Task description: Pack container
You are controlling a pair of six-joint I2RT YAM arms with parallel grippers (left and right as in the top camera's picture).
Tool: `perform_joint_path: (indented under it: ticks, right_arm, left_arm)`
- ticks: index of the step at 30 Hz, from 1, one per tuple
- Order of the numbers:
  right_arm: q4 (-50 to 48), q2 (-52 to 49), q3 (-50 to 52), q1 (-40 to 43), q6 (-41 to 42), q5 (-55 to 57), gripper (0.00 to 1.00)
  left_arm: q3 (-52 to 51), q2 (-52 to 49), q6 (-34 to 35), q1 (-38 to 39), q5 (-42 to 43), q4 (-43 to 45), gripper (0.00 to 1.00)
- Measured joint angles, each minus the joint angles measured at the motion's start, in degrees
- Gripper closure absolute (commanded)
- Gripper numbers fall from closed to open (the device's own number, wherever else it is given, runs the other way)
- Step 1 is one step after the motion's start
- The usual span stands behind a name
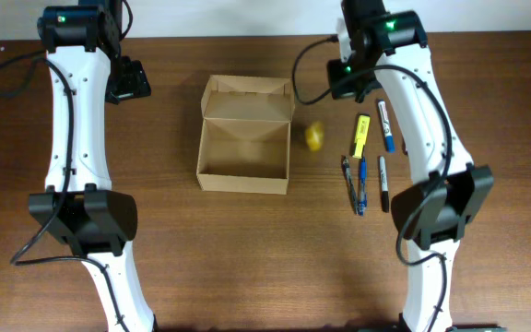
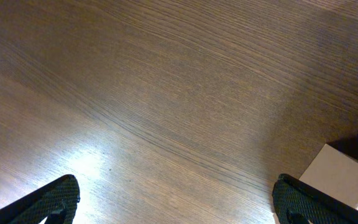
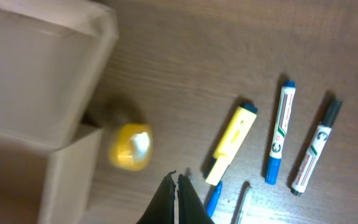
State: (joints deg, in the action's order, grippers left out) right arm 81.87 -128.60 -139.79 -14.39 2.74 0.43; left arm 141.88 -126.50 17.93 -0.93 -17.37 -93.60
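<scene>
The yellow object sits outside the container's side point(image 1: 290, 152) while my right gripper is shut and empty, so I should go back, open my right gripper and grip the yellow object point(image 1: 314, 136).
The container point(image 1: 244, 148) is a tan cardboard box, open, its flap lid folded back; it looks empty. It also shows in the right wrist view point(image 3: 36, 74), and one corner shows in the left wrist view point(image 2: 344, 174). A small round yellow object point(image 1: 313, 137) lies just right of the box and is blurred in the right wrist view point(image 3: 130, 146). My right gripper point(image 1: 350, 85) is shut and empty point(image 3: 177, 180), above the table between the yellow object and the pens. My left gripper point(image 1: 129, 83) is open wide point(image 2: 179, 202) over bare table, left of the box.
Right of the box lie a yellow highlighter point(image 1: 361, 136) point(image 3: 232, 142), a blue marker point(image 1: 385, 125) point(image 3: 279, 130), a black marker point(image 1: 383, 183) point(image 3: 316, 146) and three pens point(image 1: 353, 184), one of them blue point(image 3: 214, 198).
</scene>
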Motion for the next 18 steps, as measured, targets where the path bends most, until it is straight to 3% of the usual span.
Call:
perform_joint_path:
  ticks: [5,10,18]
  right_arm:
    - [2.8,2.0,-7.5,-6.7,-1.1,0.5,0.96]
    - [4.4,2.6,-8.2,-11.4,-1.6,1.6,0.96]
    - [4.5,2.6,-7.3,-7.8,-1.7,3.2,0.96]
  left_arm:
    - [0.0,0.0,0.0,0.0,0.0,0.0,0.00]
    - [0.0,0.0,0.0,0.0,0.0,0.0,0.00]
    - [0.0,0.0,0.0,0.0,0.0,0.0,0.00]
